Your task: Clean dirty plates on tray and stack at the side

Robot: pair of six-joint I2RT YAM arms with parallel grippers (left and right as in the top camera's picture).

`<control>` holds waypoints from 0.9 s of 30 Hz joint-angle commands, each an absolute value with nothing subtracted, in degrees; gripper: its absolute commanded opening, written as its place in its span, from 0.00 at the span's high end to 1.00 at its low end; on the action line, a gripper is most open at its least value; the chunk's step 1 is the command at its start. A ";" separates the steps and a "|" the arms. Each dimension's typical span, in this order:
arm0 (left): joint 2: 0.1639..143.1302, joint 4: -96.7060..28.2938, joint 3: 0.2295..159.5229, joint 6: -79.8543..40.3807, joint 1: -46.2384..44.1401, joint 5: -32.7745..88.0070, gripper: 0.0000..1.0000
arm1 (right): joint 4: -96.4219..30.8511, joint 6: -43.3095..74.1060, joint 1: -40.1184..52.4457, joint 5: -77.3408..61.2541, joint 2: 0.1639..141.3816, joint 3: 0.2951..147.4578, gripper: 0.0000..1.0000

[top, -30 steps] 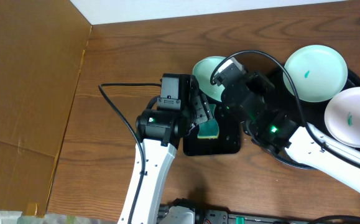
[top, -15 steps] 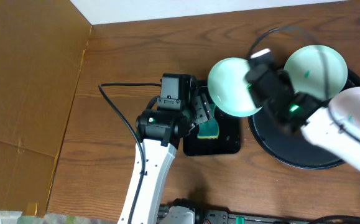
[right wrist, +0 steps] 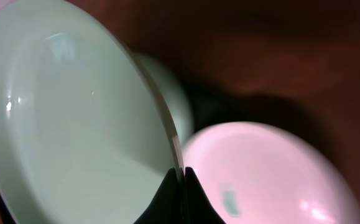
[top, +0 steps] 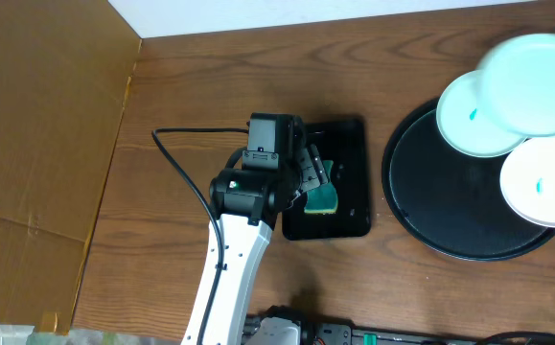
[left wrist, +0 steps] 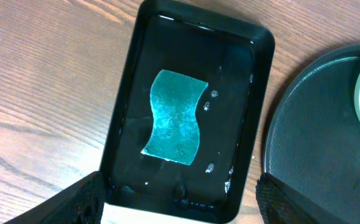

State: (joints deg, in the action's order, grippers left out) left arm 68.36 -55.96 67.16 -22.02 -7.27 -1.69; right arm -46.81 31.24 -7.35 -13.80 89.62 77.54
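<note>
The pale mint plate's side (right wrist: 74,124) is smear-free; my right gripper should continue to carry it past the round black tray until it rests beside the tray.
My right gripper (right wrist: 178,178) is shut on the rim of a pale mint plate (right wrist: 74,124). The overhead view shows this plate (top: 536,69) blurred at the far right, above the back of the round black tray (top: 430,211); the gripper itself is not seen there. On the tray lie a mint plate (top: 469,120) with a teal smear and a white plate (top: 543,182) with a teal smear, also in the right wrist view (right wrist: 273,174). My left gripper (left wrist: 180,205) is open and empty over the near end of the small black tray (left wrist: 254,74).
A green sponge (top: 321,198) lies in the small rectangular tray (top: 349,144), also seen in the left wrist view (left wrist: 176,118). A brown cardboard wall (top: 47,125) stands at the left. A black cable (top: 176,153) loops beside the left arm.
The right arm carried the mint plate from above the small tray to the right, over the round tray's far side, and left the overhead view. The left arm has not moved.
</note>
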 commanded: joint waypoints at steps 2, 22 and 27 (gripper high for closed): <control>68.16 -56.14 68.23 -21.43 -7.03 -1.98 0.21 | -50.87 32.01 -20.56 -16.23 88.79 78.32 0.99; 68.16 -56.14 68.23 -21.43 -7.03 -1.98 0.21 | -58.70 31.11 -39.77 2.98 96.18 68.10 0.99; 68.16 -56.14 68.23 -21.43 -7.03 -1.98 0.21 | -57.69 27.31 -40.21 -0.45 96.07 67.53 0.79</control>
State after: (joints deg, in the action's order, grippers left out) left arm 68.36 -55.96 67.16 -22.02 -7.27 -1.69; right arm -58.54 30.59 -39.81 0.71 96.29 67.33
